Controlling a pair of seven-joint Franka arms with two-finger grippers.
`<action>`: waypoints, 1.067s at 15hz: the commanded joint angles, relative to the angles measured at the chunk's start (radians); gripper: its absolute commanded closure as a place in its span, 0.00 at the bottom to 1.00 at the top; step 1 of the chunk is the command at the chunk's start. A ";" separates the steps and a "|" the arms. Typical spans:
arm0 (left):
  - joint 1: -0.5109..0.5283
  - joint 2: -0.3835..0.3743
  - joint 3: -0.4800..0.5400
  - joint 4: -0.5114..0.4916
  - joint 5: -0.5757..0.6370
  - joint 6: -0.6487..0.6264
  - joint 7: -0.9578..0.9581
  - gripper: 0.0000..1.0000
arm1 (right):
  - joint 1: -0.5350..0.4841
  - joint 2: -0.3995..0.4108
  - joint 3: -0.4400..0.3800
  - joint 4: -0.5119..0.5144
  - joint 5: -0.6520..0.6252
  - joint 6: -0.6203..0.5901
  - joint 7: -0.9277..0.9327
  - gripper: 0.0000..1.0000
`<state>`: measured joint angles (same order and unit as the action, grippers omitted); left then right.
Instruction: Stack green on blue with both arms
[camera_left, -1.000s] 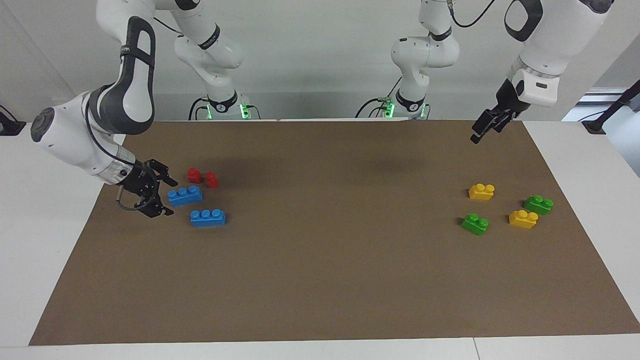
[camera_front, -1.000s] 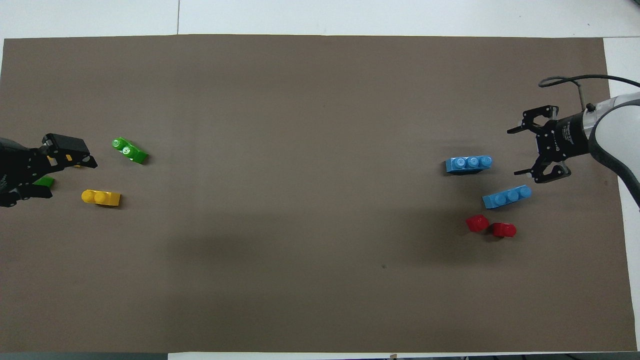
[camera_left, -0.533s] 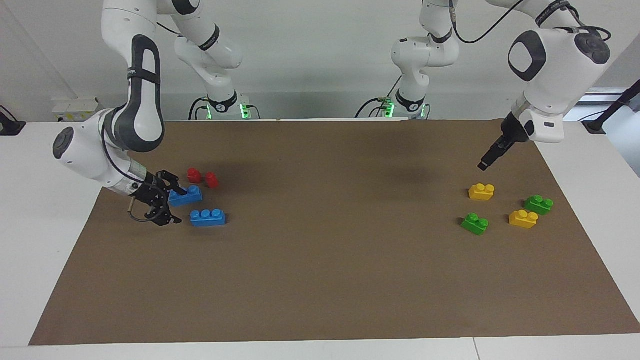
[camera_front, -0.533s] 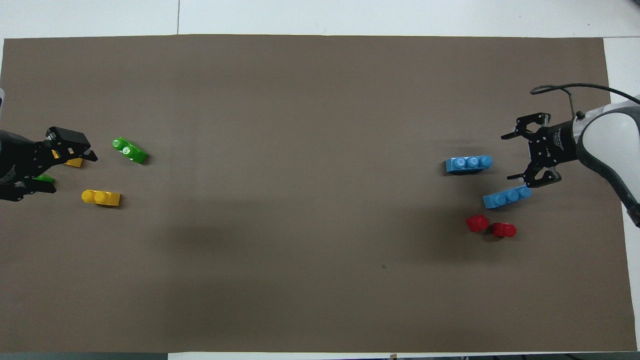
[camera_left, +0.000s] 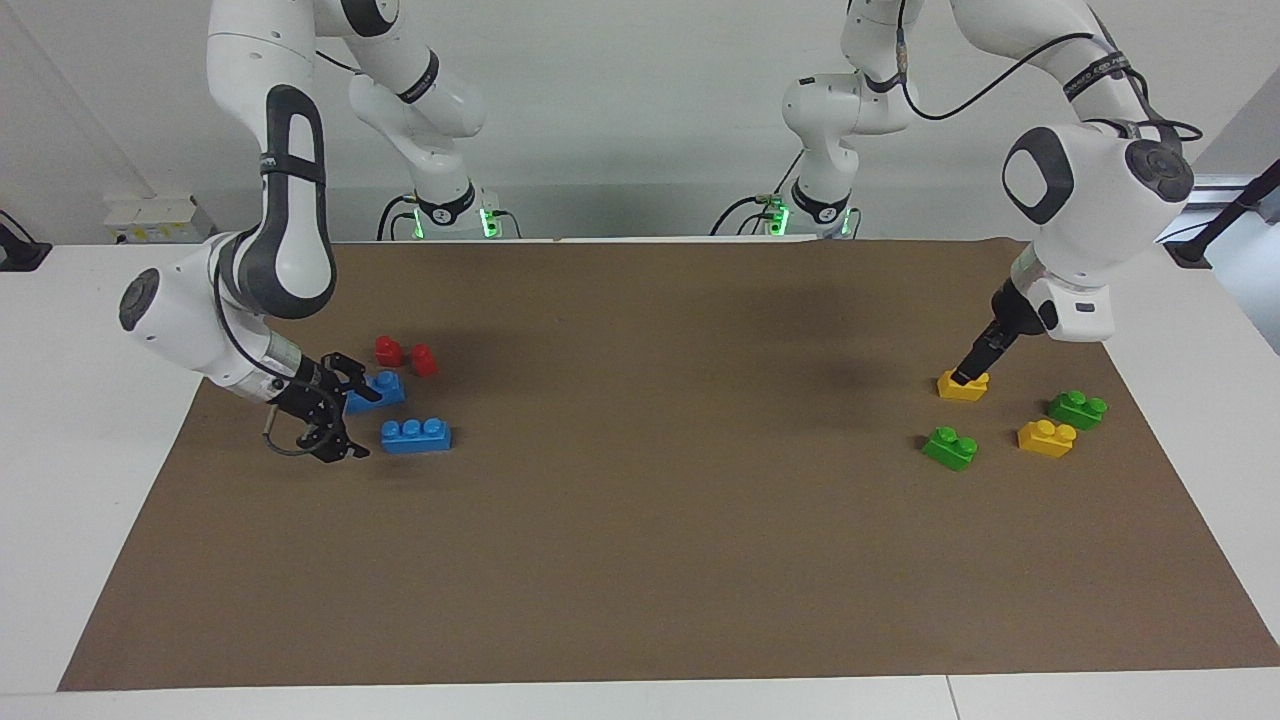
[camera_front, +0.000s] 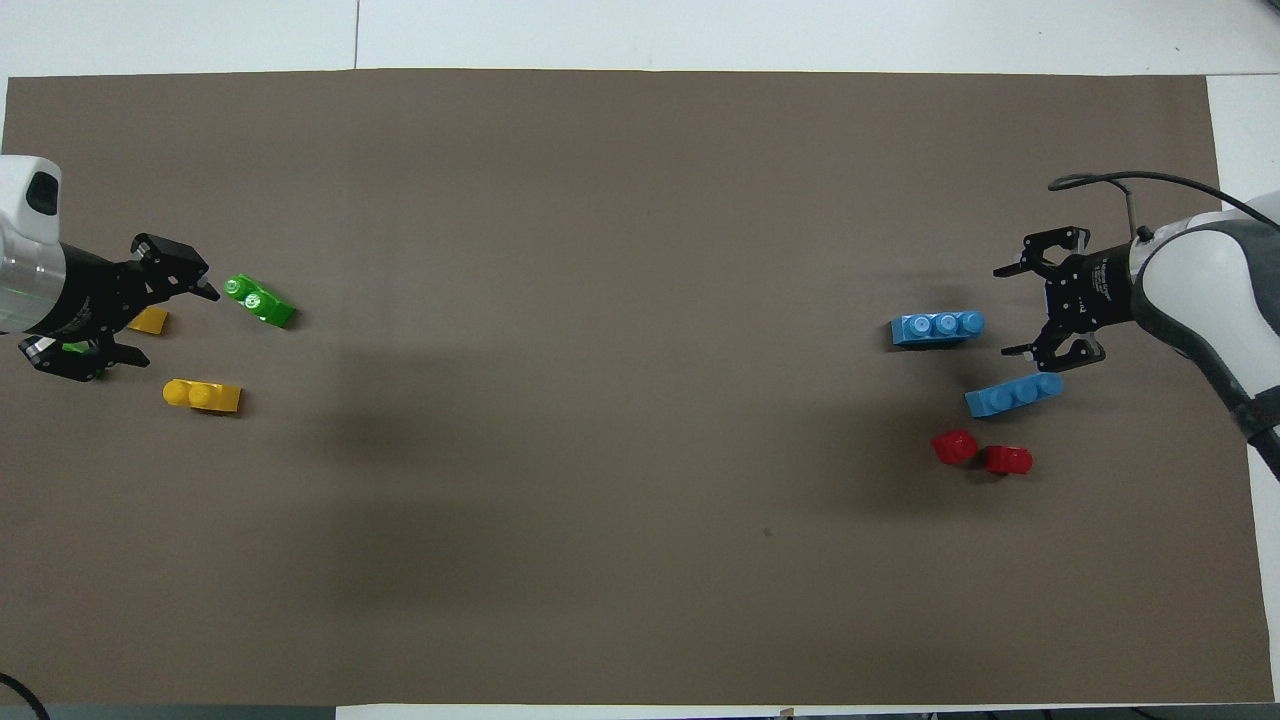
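Observation:
I expect the gripped end of the farther blue brick (camera_front: 937, 328) to stay uncovered when I stack the green brick (camera_front: 259, 301) on it, because the farther blue brick has more studs than the green brick.
Two blue bricks lie toward the right arm's end: one (camera_left: 416, 435) (camera_front: 937, 328) farther from the robots, one (camera_left: 375, 392) (camera_front: 1013, 394) nearer. My right gripper (camera_left: 355, 420) (camera_front: 1012, 310) is open and empty, low over the mat beside them, with one finger in front of the nearer brick's end. Two green bricks lie toward the left arm's end: one (camera_left: 950, 447) (camera_front: 259, 299) in the open, the other (camera_left: 1077, 409) mostly hidden under my left gripper in the overhead view. My left gripper (camera_left: 968, 376) (camera_front: 158, 318) is open and empty, well above the mat, near the green brick in the open.
A yellow brick (camera_left: 1046, 438) (camera_front: 150, 320) lies between the green ones. Two small red pieces (camera_left: 388, 350) (camera_left: 424, 360) sit nearer to the robots than the blue bricks. A brown mat (camera_left: 640, 520) covers the table.
My left gripper came down from high over the mat's edge toward the green brick in the open, but is still well above the mat. My right gripper came down beside the blue bricks. No brick moved.

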<state>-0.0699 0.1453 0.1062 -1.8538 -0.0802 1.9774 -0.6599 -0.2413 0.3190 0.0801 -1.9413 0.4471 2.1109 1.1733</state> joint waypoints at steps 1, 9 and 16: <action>0.005 0.057 0.001 0.025 -0.006 0.043 -0.088 0.00 | 0.010 -0.014 0.003 -0.051 0.027 0.046 -0.021 0.00; 0.021 0.177 0.001 0.070 0.049 0.122 -0.152 0.00 | 0.031 -0.011 0.004 -0.093 0.036 0.112 -0.038 0.16; 0.041 0.235 0.000 0.080 0.000 0.222 -0.219 0.00 | 0.027 -0.011 0.004 -0.087 0.036 0.113 -0.064 1.00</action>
<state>-0.0336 0.3450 0.1091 -1.8009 -0.0659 2.1754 -0.8569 -0.2086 0.3191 0.0819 -2.0150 0.4496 2.2057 1.1468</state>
